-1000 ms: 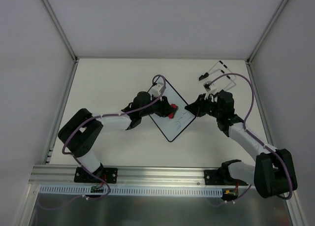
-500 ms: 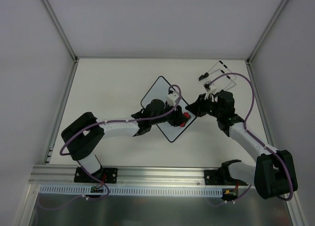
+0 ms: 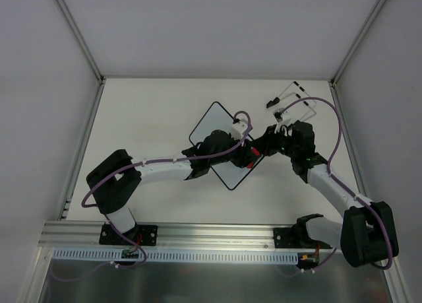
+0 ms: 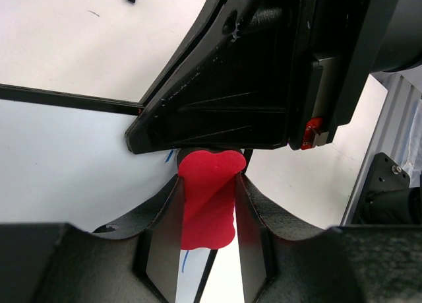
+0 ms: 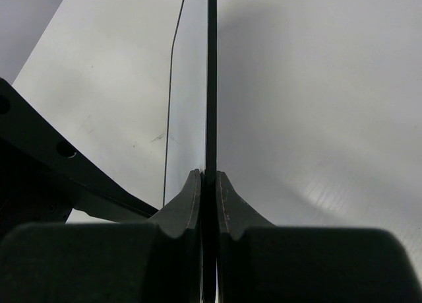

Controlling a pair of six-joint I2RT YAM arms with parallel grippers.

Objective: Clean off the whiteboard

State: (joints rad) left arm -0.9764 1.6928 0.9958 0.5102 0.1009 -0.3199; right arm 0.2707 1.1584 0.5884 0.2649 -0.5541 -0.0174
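Observation:
The eraser sticks out over the whiteboard's rim [image 4: 210, 264], and a blue mark is still inside. My left gripper should pull the eraser back inward and wipe the blue mark [image 4: 184, 261].
The whiteboard [image 3: 212, 121] lies diamond-wise at the table's middle, white with a thin black rim. My left gripper [image 3: 248, 159] is shut on the red bone-shaped eraser [image 3: 250, 158] at the board's right corner. In the left wrist view the eraser [image 4: 210, 199] sits between my fingers, over the board's rim, with a short blue mark [image 4: 186, 259] below it. My right gripper [image 3: 262, 146] is shut on the board's right edge. In the right wrist view the edge [image 5: 211, 85] runs straight up from between my fingers [image 5: 191, 197].
A wire stand with black clips [image 3: 293, 100] lies at the table's back right, just behind my right arm. Grey walls close in the table on the left, back and right. The right gripper's body [image 4: 264, 72] fills the left wrist view just ahead.
My left gripper has swept the eraser from the board's middle to its right corner, next to my right gripper. The marks on the board's right part are not all gone. The right arm has held still.

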